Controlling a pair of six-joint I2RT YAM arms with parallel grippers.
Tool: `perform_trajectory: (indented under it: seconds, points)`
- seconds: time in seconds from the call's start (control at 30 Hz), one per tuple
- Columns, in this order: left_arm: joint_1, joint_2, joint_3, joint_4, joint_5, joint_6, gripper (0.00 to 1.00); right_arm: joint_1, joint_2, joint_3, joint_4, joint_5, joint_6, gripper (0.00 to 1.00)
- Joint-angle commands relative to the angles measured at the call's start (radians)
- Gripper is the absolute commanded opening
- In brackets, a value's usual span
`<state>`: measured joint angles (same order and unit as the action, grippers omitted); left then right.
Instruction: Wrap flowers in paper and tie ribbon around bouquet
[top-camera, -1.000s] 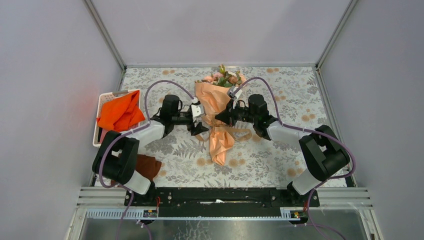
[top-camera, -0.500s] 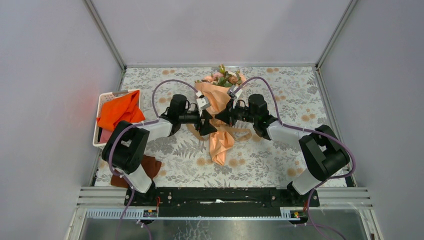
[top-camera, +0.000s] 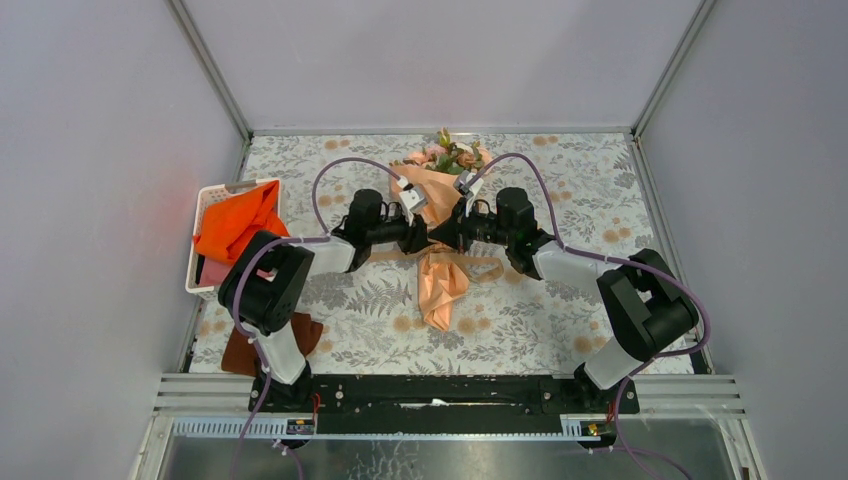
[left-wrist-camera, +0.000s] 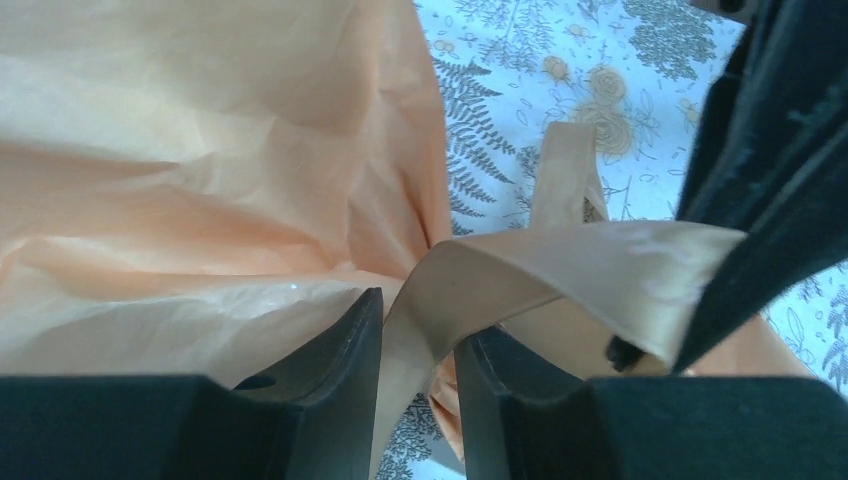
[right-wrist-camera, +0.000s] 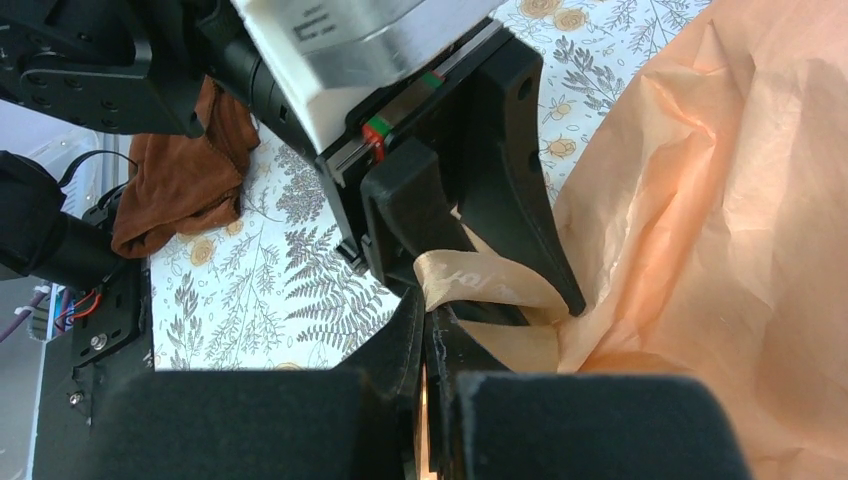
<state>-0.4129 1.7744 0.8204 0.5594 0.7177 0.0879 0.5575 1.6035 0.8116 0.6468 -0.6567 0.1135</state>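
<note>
My left gripper should pinch the ribbon's loop before my right gripper reaches for the ribbon's loose end, because my right gripper is busy holding the loop.
The bouquet lies mid-table: pink flowers at the far end, peach paper tapering to a tail toward me. The tan ribbon loops at the cone's waist. My right gripper is shut on a ribbon end. My left gripper faces it tip to tip. Its jaws stand narrowly apart with the ribbon running between them, and table shows through the gap.
A white basket holding a bright orange cloth stands at the left edge. A dark brown cloth lies by the left arm's base. Grey walls close in the patterned table.
My left arm has swung right until its gripper meets the right one at the bouquet's waist. Its jaws have narrowed around the ribbon. The right arm has stayed still.
</note>
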Motion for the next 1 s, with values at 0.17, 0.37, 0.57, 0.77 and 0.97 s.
perform_trajectory:
  seconds: [0.17,0.37,0.57,0.77,0.97]
  points:
    - [-0.029,-0.025,-0.065,0.125,0.111,0.078,0.44,0.007,0.010,0.053,0.059,-0.017,0.036,0.00]
    - [-0.026,-0.034,-0.071,0.067,0.182,0.192,0.60,0.004,0.000,0.056,0.021,0.031,0.011,0.00]
    - [-0.031,-0.034,-0.080,0.140,0.124,0.134,0.64,0.004,0.008,0.069,0.016,0.007,0.008,0.00]
    - [-0.041,-0.008,-0.075,0.284,0.003,0.075,0.61,0.003,0.002,0.058,0.023,0.011,0.014,0.00]
    - [-0.051,-0.018,-0.097,0.295,0.103,0.133,0.62,-0.003,0.014,0.054,0.042,0.008,0.043,0.00]
